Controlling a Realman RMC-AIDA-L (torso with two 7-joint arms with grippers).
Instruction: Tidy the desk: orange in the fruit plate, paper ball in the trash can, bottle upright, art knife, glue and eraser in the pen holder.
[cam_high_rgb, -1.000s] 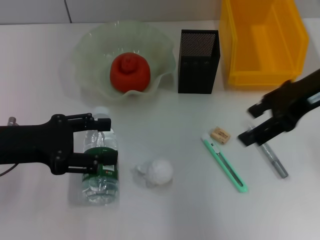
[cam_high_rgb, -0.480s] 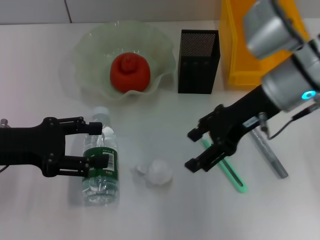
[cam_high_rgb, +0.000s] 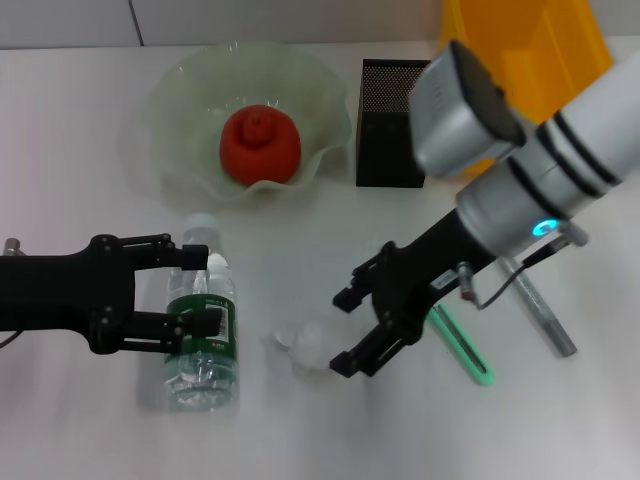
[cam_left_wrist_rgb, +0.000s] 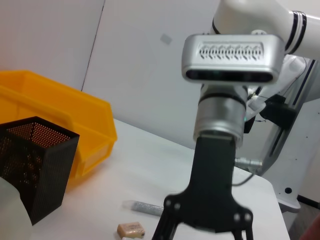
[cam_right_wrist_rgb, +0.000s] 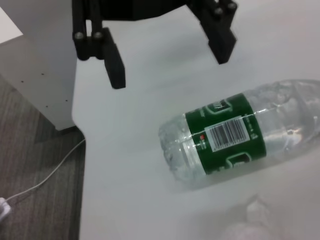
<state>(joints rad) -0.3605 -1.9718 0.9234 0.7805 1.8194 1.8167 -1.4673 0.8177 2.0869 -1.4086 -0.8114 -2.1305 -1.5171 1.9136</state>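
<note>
My right gripper is facing the white paper ball (cam_high_rgb: 312, 344) with open fingers as the ball lies clear of the bottle, so I keep moving toward it until my fingers are around it.
A clear bottle (cam_high_rgb: 203, 330) with a green label lies on its side at the front left. My left gripper (cam_high_rgb: 205, 293) is open, with both fingers above the bottle. The same bottle (cam_right_wrist_rgb: 235, 132) shows in the right wrist view, with the left arm's fingers (cam_right_wrist_rgb: 114, 67) a little off it. My right gripper (cam_high_rgb: 341, 333) stands open just right of the white paper ball (cam_high_rgb: 312, 346). The orange sits in the glass fruit plate (cam_high_rgb: 170, 95). The green art knife (cam_high_rgb: 462, 347) and grey glue stick (cam_high_rgb: 545, 318) lie at the right. The eraser (cam_left_wrist_rgb: 131, 229) shows in the left wrist view.
The black mesh pen holder (cam_high_rgb: 388, 125) stands at the back centre. A yellow bin (cam_high_rgb: 540, 45) is behind my right arm at the back right. The table's edge and the floor (cam_right_wrist_rgb: 35, 165) show in the right wrist view.
My right arm has swung left from over the glue stick, past the art knife, to beside the paper ball. The left gripper has slid slightly left along the bottle.
</note>
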